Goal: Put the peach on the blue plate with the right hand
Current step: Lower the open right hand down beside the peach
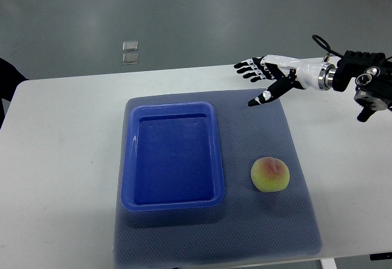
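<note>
Next, I pull my right gripper back and come around the peach from the side point(270, 174), as it hovers over the mat's far corner point(277, 104), beyond the peach.
A yellow-pink peach point(270, 174) lies on the grey mat to the right of the blue plate point(128, 159), a rectangular tray with nothing in it. My right hand point(260, 76) comes in from the right edge and hovers over the mat's far right corner, well beyond the peach. Its fingers are spread and hold nothing; the thumb points down towards the mat. A dark part of the left arm shows at the left edge.
The grey mat point(269, 232) covers the middle of a white table point(61, 171). Two small clear squares point(130, 53) lie on the floor beyond the table's far edge.
</note>
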Controlling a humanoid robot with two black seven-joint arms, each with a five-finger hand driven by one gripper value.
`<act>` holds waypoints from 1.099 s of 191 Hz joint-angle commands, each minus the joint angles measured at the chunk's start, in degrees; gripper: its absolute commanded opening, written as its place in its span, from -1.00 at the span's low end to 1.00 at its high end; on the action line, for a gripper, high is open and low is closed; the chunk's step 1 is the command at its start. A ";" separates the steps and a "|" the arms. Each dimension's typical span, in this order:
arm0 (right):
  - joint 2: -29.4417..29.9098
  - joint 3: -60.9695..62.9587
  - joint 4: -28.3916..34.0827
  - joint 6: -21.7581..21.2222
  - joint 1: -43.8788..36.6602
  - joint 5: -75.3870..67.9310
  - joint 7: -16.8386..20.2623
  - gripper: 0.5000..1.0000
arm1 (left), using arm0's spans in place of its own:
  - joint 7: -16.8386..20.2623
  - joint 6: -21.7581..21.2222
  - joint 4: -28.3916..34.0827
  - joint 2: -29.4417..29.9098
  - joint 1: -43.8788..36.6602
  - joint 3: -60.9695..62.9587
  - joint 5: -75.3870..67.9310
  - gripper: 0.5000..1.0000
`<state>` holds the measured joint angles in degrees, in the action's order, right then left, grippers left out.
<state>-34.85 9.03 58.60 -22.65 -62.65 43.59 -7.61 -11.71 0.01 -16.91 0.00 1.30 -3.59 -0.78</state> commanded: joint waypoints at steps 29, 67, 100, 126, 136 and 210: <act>-14.02 -20.54 14.78 -10.58 -23.92 0.80 5.06 0.72 | 0.02 0.08 -0.23 0.00 0.20 -0.02 -0.19 1.00; -21.49 -27.14 29.64 -12.35 -35.17 0.54 5.77 0.72 | -0.07 0.25 -1.19 0.00 0.37 -0.02 -0.19 1.00; -21.93 -29.95 32.10 -12.35 -39.39 0.54 5.77 0.72 | -0.07 0.25 -1.28 0.00 0.46 0.07 -0.28 1.00; -20.79 -29.95 32.19 -12.35 -37.81 0.54 5.59 0.72 | -0.07 0.25 -1.19 0.00 0.46 -0.02 -0.28 1.00; -20.35 -29.95 32.19 -11.37 -36.05 0.62 5.33 0.72 | -0.07 0.25 -1.19 0.00 0.46 -0.02 -0.28 1.00; -17.09 -29.51 31.75 -0.82 -26.47 1.24 4.36 0.72 | -0.07 0.25 -0.93 0.00 0.46 0.07 -0.19 1.00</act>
<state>-52.46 -20.50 90.45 -24.19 -90.96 44.80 -3.17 -11.78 0.27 -18.02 0.00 1.76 -3.55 -1.06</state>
